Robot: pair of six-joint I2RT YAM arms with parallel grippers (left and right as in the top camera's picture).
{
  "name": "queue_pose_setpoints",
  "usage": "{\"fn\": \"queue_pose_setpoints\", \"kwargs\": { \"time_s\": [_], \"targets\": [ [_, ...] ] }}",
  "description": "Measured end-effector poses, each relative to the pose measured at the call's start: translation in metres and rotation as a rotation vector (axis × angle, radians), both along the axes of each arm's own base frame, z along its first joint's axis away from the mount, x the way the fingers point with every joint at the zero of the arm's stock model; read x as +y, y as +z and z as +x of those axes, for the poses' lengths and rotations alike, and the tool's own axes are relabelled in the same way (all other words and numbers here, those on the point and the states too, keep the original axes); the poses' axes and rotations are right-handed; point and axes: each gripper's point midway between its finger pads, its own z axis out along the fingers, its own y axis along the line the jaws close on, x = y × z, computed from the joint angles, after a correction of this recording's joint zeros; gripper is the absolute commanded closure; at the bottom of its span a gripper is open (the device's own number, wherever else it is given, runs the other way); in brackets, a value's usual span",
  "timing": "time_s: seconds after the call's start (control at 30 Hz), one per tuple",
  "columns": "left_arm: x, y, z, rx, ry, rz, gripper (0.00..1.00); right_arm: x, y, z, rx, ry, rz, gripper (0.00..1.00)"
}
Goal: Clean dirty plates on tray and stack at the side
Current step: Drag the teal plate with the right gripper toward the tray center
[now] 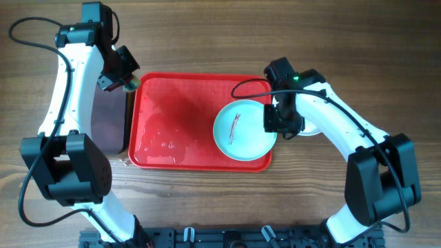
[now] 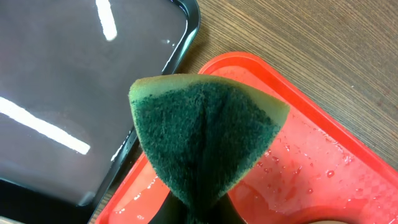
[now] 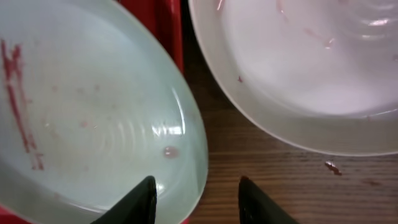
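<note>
The turquoise plate sticks out over the red tray's rim (image 1: 273,146), far away from the sponge, so next my right gripper drags the plate by its edge toward the tray's middle (image 1: 194,120).
The pale turquoise plate (image 1: 241,131) with a thin dark smear lies on the right end of the red tray (image 1: 176,114), overhanging its rim. My right gripper (image 1: 278,118) is open at that plate's right edge. In the right wrist view one of its fingers (image 3: 147,200) is over the turquoise plate (image 3: 87,118) and the other is over bare wood, with the rim between them. A white plate (image 3: 298,74) sits on the table just beyond. My left gripper (image 1: 127,81) is shut on a green sponge (image 2: 205,137) above the tray's far left corner.
A black tray (image 1: 107,117) lies against the red tray's left side. Water drops cover the red tray's floor (image 2: 311,168). The white plate is mostly hidden under my right arm in the overhead view. A small crumb (image 3: 333,167) lies on the wood.
</note>
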Motion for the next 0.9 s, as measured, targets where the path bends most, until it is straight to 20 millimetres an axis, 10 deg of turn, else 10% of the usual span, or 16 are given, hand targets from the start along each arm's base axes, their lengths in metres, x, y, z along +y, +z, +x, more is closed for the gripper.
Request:
{"fn": "queue_pose_setpoints", "kwargs": {
  "time_s": [0.43, 0.8, 0.9],
  "targets": [
    [0.000, 0.001, 0.002, -0.008, 0.000, 0.001, 0.96, 0.010, -0.017, 0.012, -0.079, 0.033, 0.040, 0.96],
    [0.000, 0.000, 0.002, -0.008, 0.000, 0.000, 0.96, 0.061, -0.014, 0.000, -0.083, 0.145, 0.164, 0.94],
    [0.000, 0.000, 0.002, -0.008, 0.000, 0.000, 0.96, 0.064, -0.014, -0.011, -0.051, 0.145, 0.142, 0.79]
  ]
}}
